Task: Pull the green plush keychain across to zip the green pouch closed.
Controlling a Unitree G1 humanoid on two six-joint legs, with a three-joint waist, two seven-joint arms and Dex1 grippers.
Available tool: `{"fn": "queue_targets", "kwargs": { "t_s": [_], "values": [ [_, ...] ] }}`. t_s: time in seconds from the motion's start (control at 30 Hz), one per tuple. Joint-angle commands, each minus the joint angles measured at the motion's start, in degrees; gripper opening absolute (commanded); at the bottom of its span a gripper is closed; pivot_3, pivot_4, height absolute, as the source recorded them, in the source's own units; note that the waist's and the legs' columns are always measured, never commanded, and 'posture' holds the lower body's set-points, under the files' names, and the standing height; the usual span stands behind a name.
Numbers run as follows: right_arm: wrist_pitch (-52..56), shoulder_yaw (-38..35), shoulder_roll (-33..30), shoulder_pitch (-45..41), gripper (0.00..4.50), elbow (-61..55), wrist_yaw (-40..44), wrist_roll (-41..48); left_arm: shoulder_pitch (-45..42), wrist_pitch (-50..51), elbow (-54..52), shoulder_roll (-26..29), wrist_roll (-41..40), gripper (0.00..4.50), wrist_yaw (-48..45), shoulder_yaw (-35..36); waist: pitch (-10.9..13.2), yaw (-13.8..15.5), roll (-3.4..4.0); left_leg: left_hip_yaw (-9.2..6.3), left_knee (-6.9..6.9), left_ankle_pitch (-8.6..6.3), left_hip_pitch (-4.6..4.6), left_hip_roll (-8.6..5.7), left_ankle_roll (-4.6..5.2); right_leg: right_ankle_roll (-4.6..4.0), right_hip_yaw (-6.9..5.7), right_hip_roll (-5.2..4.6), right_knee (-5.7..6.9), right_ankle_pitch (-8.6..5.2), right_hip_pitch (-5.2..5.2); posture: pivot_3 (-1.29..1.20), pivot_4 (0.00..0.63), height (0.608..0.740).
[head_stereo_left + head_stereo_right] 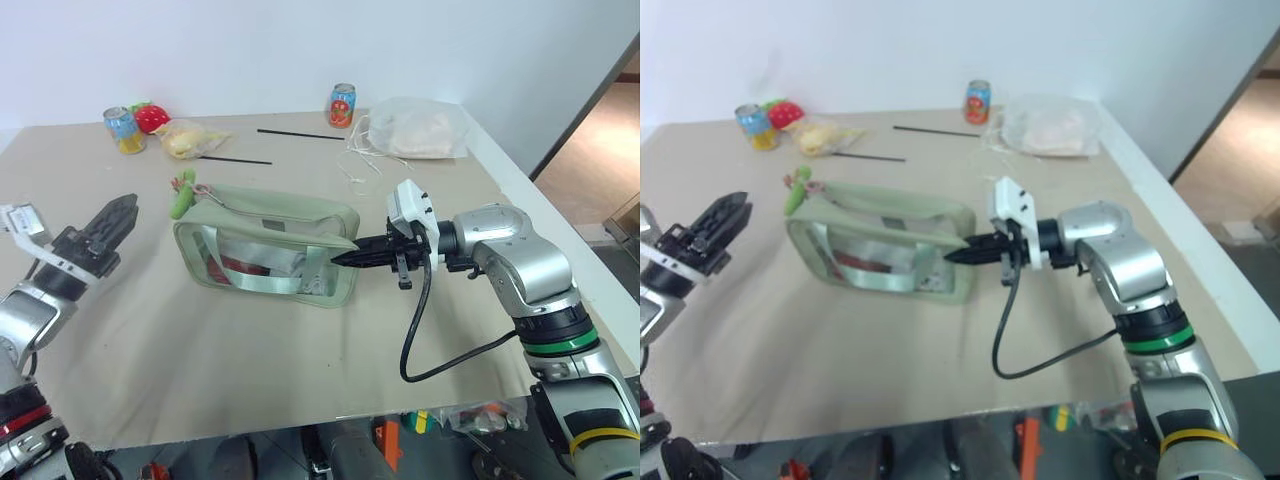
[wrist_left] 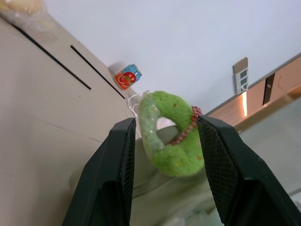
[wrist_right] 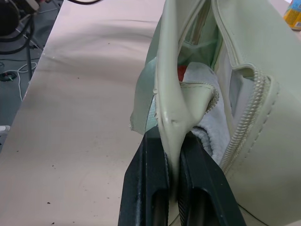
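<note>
I expect the pouch's other end (image 1: 190, 240) to bunch into a fold when my left gripper holds it, since the green pouch's fabric gathers softly at my right gripper (image 1: 341, 250).
The pale green pouch (image 1: 265, 215) lies in the middle of the table, its top zipper open and red and white contents showing through its clear side. The green plush keychain (image 1: 182, 196) hangs at the pouch's left end. My left gripper (image 1: 118, 222) hovers open just left of it, and in the left wrist view the plush ring (image 2: 164, 134) sits ahead between the spread fingers (image 2: 120, 160), untouched. My right gripper (image 1: 345, 258) is at the pouch's right end. The right wrist view shows it shut on a fold of the pouch's end fabric (image 3: 171, 108).
At the back stand a red can (image 1: 342, 105), a yellow-blue can (image 1: 124, 129) beside a red plush toy (image 1: 152, 117), a clear bag of yellow things (image 1: 190, 138) and a white drawstring bag (image 1: 418, 128). Two black sticks (image 1: 300, 134) lie behind the pouch. The table's edge runs along the right.
</note>
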Motion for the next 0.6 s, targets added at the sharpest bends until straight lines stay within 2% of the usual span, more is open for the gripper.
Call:
{"fn": "queue_targets", "kwargs": {
  "t_s": [0.03,0.4,0.6],
  "values": [
    [0.7,-1.8,-0.9,0.8,0.08,-3.3,-0.6,1.0,-2.9,-0.7,1.5,0.2,-3.8,2.12,1.3,0.3,0.0,0.0,-0.01,0.00,0.01,0.01,-0.01,0.00,-0.03,0.00,0.00,0.00,0.00,0.00,0.00,0.00,0.150,0.740],
    [1.2,-2.7,-1.7,1.5,0.08,-4.5,-2.3,1.7,-1.0,3.2,1.5,-1.3,-6.5,2.12,4.5,-5.2,0.0,0.0,-0.01,-0.02,0.00,0.05,-0.02,-0.05,-0.10,0.02,-0.02,-0.07,0.00,0.01,0.00,0.00,0.150,0.740],
    [1.1,-2.8,-1.8,1.4,0.08,-4.6,-2.7,2.0,-1.0,2.0,1.7,-2.0,-6.8,2.12,5.0,-6.2,0.0,0.1,-0.01,-0.04,0.00,0.06,-0.03,-0.05,-0.12,0.01,-0.04,-0.07,0.00,0.01,0.00,0.00,0.150,0.740]
  ]
}}
